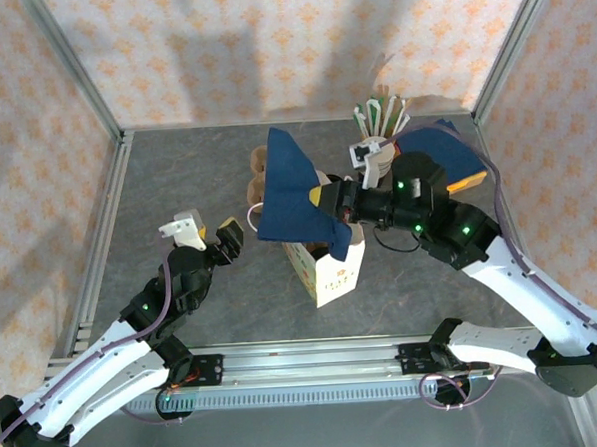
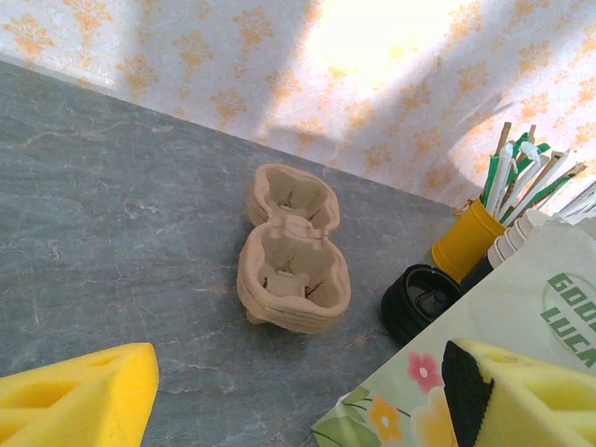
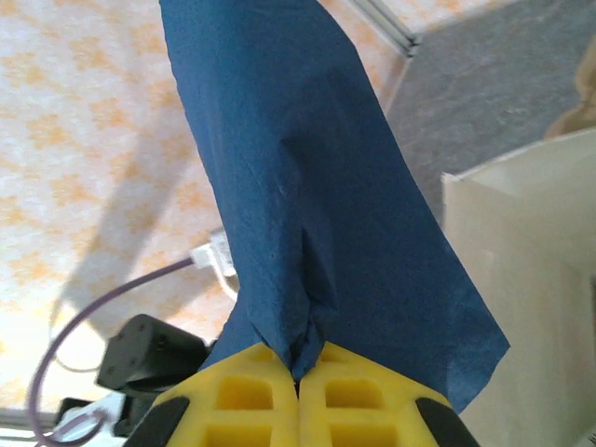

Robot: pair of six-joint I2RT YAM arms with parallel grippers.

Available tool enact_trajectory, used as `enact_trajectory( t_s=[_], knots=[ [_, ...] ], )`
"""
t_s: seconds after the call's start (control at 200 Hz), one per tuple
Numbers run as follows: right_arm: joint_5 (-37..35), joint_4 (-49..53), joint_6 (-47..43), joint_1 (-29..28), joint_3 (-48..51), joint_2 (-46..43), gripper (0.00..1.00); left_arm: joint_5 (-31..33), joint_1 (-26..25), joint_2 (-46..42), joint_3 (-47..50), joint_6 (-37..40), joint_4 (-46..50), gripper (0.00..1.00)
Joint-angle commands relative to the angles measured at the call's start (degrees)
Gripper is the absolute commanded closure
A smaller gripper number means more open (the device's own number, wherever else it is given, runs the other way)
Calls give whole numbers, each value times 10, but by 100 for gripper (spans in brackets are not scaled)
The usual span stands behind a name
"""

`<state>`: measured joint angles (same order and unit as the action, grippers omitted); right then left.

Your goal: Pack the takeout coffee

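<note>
The robot's right gripper should keep lowering the dark blue napkin, which hangs lengthwise along the bag's open top, until it is inside the bag, then release it.
The takeout coffee is hidden from me. My right gripper is shut on the middle of a dark blue napkin, which hangs over the open top of a flowered paper bag. Left of the bag, low over the table, my left gripper is open with nothing between its yellow fingers. Its right finger sits in front of the bag's printed wall.
A brown pulp cup carrier lies behind the bag. A low black stack of lids, a yellow holder of straws and nested cream-rimmed cups stand further right. More blue napkins lie at the back right.
</note>
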<state>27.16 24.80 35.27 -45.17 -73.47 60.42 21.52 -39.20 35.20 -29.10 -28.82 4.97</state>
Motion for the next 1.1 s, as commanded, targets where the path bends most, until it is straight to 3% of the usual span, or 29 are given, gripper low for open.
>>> enact_trajectory(
  t_s=[0.0, 0.36, 0.541, 1.096],
  knots=[
    [-65, 20, -13, -8, 11, -3, 100, 12, 5, -7, -10, 6, 9, 19],
    [-138, 105, -89, -9, -24, 51, 100, 4, 5, 15, -12, 7, -7, 19],
    [-119, 107, -122, -8, -17, 68, 100, 4, 5, 18, -10, 5, -8, 19],
    [-162, 171, -144, -9, -24, 125, 100, 12, 6, 15, -5, 8, -7, 18]
  ],
)
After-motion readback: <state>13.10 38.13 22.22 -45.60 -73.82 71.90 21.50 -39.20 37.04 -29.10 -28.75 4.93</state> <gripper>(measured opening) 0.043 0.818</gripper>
